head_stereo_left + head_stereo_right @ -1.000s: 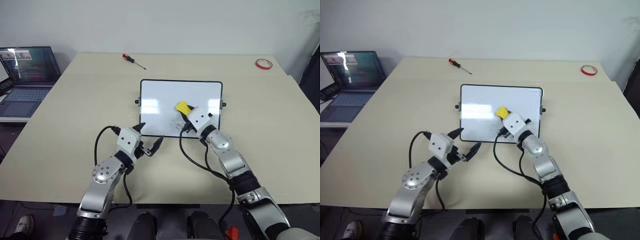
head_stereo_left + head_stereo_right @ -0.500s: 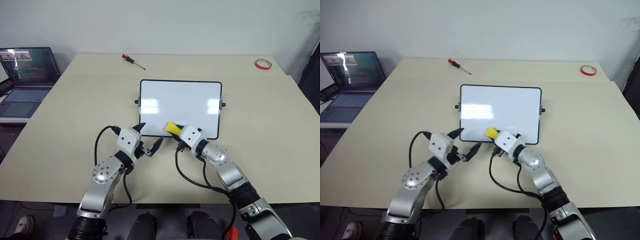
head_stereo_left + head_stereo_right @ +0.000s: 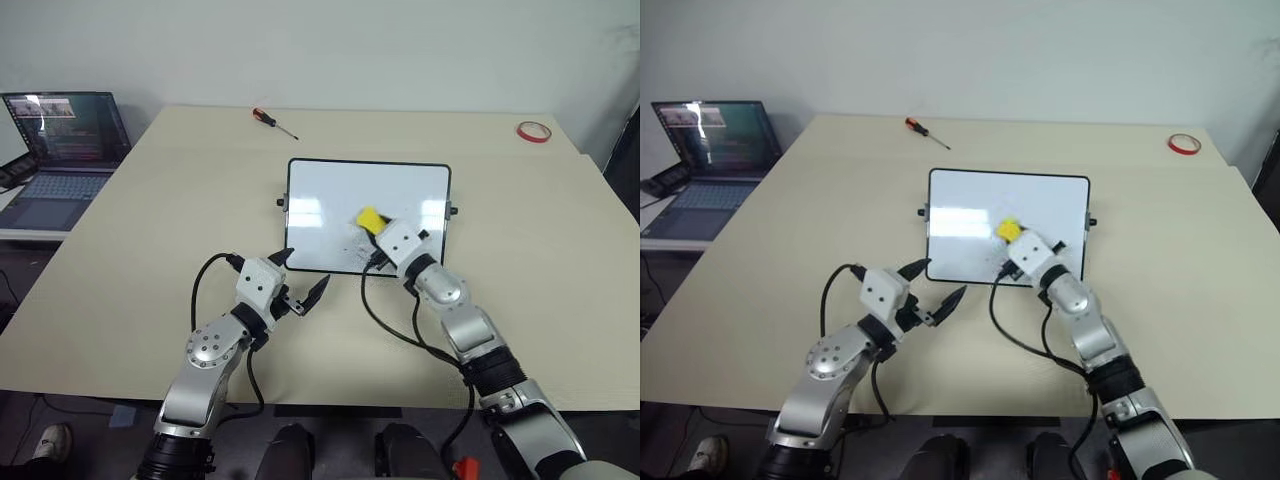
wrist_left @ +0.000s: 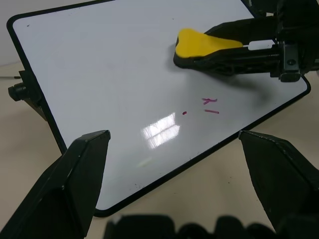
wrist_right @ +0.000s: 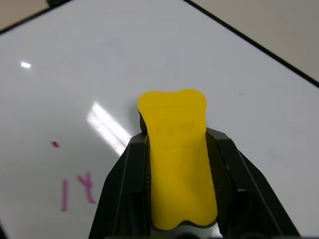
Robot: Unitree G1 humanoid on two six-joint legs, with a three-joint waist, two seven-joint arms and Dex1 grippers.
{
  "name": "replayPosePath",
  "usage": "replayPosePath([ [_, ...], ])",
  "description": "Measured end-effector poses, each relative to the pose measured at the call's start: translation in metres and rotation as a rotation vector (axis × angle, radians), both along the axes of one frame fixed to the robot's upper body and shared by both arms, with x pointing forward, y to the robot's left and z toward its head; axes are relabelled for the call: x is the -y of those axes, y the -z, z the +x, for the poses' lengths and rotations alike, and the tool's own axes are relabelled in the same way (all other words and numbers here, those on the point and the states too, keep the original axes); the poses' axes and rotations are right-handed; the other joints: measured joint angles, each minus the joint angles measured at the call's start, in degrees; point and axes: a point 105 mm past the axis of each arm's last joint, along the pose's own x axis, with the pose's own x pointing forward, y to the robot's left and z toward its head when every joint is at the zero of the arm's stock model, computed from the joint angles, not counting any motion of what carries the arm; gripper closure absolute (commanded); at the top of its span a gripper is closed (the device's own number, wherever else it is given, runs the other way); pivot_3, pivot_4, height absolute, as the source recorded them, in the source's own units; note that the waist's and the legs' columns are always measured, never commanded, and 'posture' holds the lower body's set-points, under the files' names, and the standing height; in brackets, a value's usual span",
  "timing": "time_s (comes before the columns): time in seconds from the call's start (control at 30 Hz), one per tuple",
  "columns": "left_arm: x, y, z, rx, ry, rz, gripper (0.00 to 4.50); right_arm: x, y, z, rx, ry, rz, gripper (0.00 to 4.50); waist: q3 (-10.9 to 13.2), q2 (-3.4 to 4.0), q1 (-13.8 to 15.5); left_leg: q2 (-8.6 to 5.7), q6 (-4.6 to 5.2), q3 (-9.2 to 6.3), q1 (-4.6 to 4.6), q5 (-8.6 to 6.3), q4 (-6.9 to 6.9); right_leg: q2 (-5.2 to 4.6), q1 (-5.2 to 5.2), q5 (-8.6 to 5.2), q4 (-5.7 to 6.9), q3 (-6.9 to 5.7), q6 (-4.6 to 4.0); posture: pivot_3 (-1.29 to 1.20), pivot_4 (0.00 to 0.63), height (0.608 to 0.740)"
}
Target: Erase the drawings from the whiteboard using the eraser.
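Observation:
The red strokes (image 5: 77, 191) and red dot (image 5: 55, 144) are next to the eraser toward my left gripper, so next my right gripper turns back and wipes the eraser over them.
The whiteboard (image 3: 325, 200) lies flat at the table's middle, black-framed. My right gripper (image 3: 376, 224) is shut on the yellow eraser (image 3: 369, 216), which rests on the board's centre; its dark underside meets the white surface (image 5: 259, 99). Small red remains of the drawings (image 4: 210, 105) sit on the board between the eraser and the near edge, also red strokes (image 5: 77, 190) beside the gripper's finger. My left gripper (image 3: 304, 270) hovers open just off the board's near-left corner, holding nothing, its fingers (image 4: 84, 164) spread wide.
An open laptop (image 3: 58, 145) stands on a side table at the far left. A red-handled screwdriver (image 3: 271, 119) lies behind the board. A red tape ring (image 3: 532, 131) sits at the far right corner. Bare tabletop (image 3: 150, 230) lies to both sides.
My right gripper swept the eraser down to the board's near edge and back up to its centre. The left gripper stayed put. The view shifted slightly.

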Motion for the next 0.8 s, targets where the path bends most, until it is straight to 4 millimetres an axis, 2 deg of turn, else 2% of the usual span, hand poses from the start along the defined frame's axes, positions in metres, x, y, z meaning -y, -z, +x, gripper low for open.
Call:
replayPosePath([
  [0.17,0.002,-0.003,0.002,0.008,0.008,0.001,0.0,0.003,0.007,-0.009,-0.02,-0.021,-0.014,3.31,0.0,0.0,-0.1,0.0,0.0,0.0,0.0,0.0,-0.01,0.0,0.0,0.0,-0.01,0.0,0.0,0.0,0.15,0.74],
  [0.37,0.003,-0.003,0.003,0.008,0.015,0.002,0.0,-0.005,0.041,-0.042,-0.149,-0.192,-0.139,3.31,0.0,0.01,-0.5,0.03,0.01,0.04,0.05,0.0,-0.03,0.02,0.0,0.0,0.0,0.03,0.0,0.0,0.15,0.74],
  [0.47,0.003,-0.002,0.004,0.004,0.016,0.003,0.0,-0.009,0.048,-0.047,-0.18,-0.22,-0.157,3.31,0.0,0.0,-0.7,0.04,0.0,0.05,0.08,0.0,-0.02,0.04,0.0,0.0,0.04,0.06,0.0,0.0,0.15,0.74],
  [0.63,0.002,0.0,0.005,-0.002,0.013,0.006,0.0,-0.013,0.043,-0.041,-0.159,-0.19,-0.131,3.31,0.0,0.0,-0.7,0.04,0.0,0.05,0.08,0.0,-0.02,0.04,0.0,0.0,0.06,0.07,0.0,0.0,0.15,0.74],
  [0.73,0.002,-0.001,0.006,0.004,0.014,0.007,0.0,-0.009,0.025,-0.024,-0.086,-0.114,-0.106,3.31,0.0,0.0,-0.6,0.02,-0.01,0.05,0.08,0.01,0.0,0.04,0.0,0.0,0.1,0.06,0.0,0.0,0.15,0.74],
  [0.8,0.002,-0.002,0.006,0.005,0.014,0.007,0.0,0.001,0.008,-0.011,-0.026,-0.037,-0.082,3.31,0.0,0.0,-0.4,0.02,-0.01,0.04,0.08,0.01,-0.01,0.04,0.0,0.0,0.1,0.05,0.0,0.0,0.15,0.74],
])
